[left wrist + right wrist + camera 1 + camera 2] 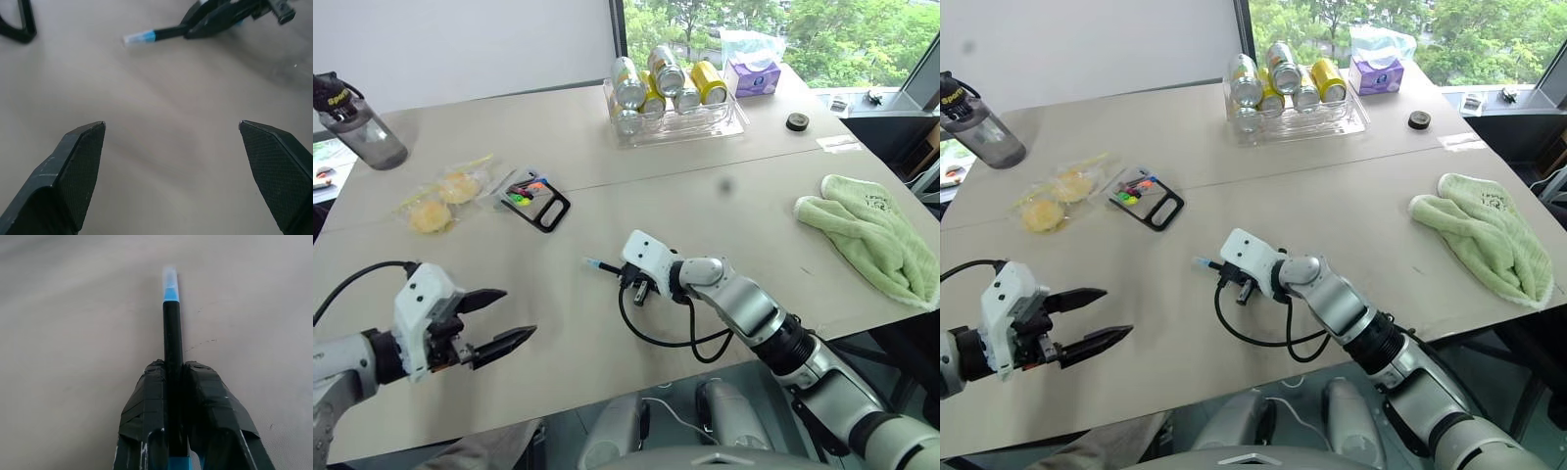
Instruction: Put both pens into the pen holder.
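Note:
I should pass the pen from my right gripper to my left gripper, light-blue end [595, 263] first, because the pen holder [542, 207] is over on my left gripper's side.
My right gripper [625, 277] is shut on a pen [171, 340] low over the middle of the table. The pen's black barrel sits between the fingers [146, 406], and its light-blue end [597, 264] points left, away from the gripper. The pen holder [563, 209], a flat black tray with a window, lies further back to the left with green, orange and pink bits at its far end. I cannot tell whether the second pen is among them. My left gripper [516, 315] hangs open and empty at the near left, pointing toward the pen [161, 34].
A clear tray [740, 119] of drink cans stands at the back. A plastic bag of yellow buns [445, 196] lies left of the holder, and a dark water bottle [367, 132] stands far left. A green towel [871, 235] lies at the right, near the edge.

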